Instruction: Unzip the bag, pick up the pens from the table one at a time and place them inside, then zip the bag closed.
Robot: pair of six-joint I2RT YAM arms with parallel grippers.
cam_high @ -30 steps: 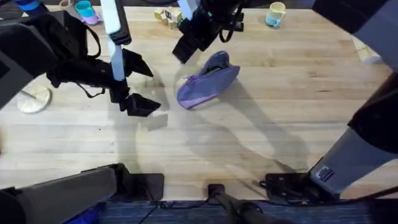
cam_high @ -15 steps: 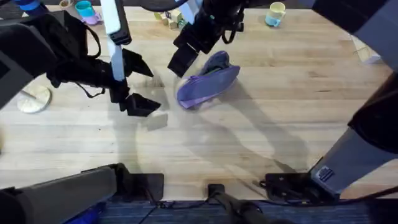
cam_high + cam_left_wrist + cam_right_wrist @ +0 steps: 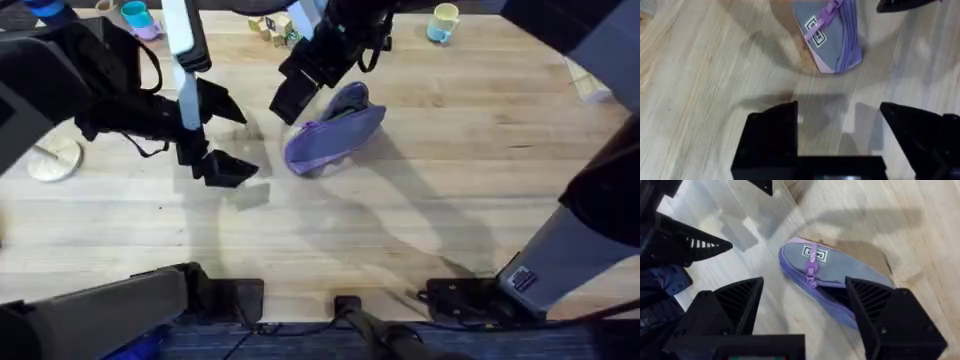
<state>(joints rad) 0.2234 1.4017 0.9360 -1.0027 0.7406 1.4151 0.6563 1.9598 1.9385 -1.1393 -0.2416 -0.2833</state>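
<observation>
The dark gap [image 3: 837, 294] begins at the purple zip pull [image 3: 811, 268], so the bag's edges will come together behind the zip pull when the robot draws it along the gap.
The lilac bag [image 3: 335, 132] lies slantwise on the table [image 3: 440, 180], back of centre. Its purple zip pull [image 3: 811, 273] sits near the labelled end, and a dark gap shows along the zip beyond it. My right gripper [image 3: 297, 88] hovers open just above the bag's left end; in the right wrist view the bag [image 3: 832, 277] lies between and below its fingers [image 3: 732, 305]. My left gripper [image 3: 235, 138] is open to the left of the bag, low over the wood, with the bag [image 3: 832, 37] ahead of it. The pens are out of view.
At the back edge stand a teal cup [image 3: 135, 15], small wooden blocks [image 3: 270, 28] and a pale yellow mug [image 3: 443, 22]. A round pale disc [image 3: 55, 160] lies at the left. A light object [image 3: 590, 85] sits at the right edge.
My right gripper has shifted slightly left and lower over the bag's left end. The left arm and the bag have stayed put.
</observation>
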